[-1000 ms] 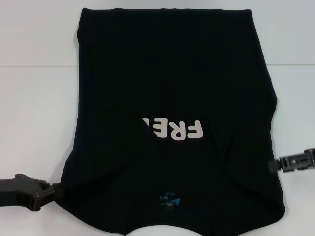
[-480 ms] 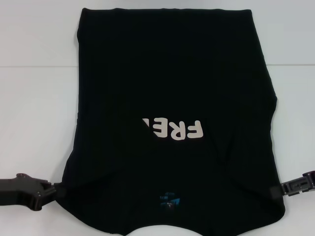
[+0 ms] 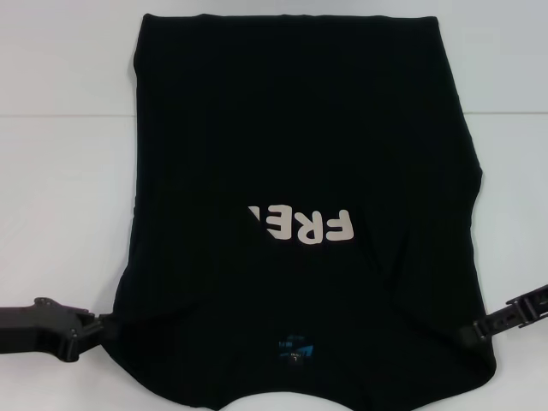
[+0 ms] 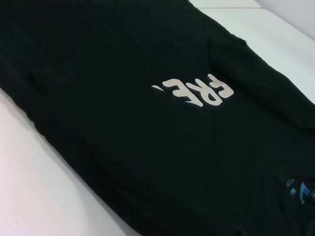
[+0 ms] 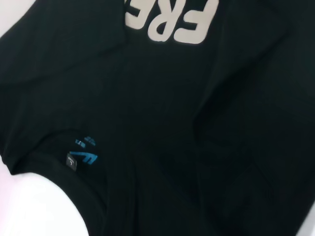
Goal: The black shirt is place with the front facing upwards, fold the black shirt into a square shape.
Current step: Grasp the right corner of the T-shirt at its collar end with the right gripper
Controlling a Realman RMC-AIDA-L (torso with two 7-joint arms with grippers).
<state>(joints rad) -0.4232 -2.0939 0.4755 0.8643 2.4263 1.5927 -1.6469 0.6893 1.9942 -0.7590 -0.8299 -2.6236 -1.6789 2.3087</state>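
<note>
The cloth inside the shirt's side edge [image 3: 459, 337] has my right gripper's finger lying on it, so next my right gripper backs out and takes hold of that edge [image 3: 491, 345] before folding.
The black shirt [image 3: 300, 128] lies front up on the white table [image 3: 60, 171], its sleeves folded in. White letters "FRE" [image 3: 301, 224] show upside down and the blue neck label [image 3: 295, 351] is near the front edge. My left gripper [image 3: 96, 328] is at the shirt's near-left edge, shut on the cloth. My right gripper [image 3: 478, 334] touches the shirt's near-right edge. The left wrist view shows the shirt [image 4: 123, 157] and its letters [image 4: 197, 91]. The right wrist view shows the shirt [image 5: 206, 147], its letters [image 5: 170, 19] and the label [image 5: 83, 156].
Bare white table surrounds the shirt on the left [image 3: 51, 257] and right [image 3: 514, 171]. The shirt's collar end reaches the bottom edge of the head view.
My right gripper has moved down along the shirt's right edge toward the near corner and tilted. My left gripper has shifted slightly right and toward the back at the left edge.
</note>
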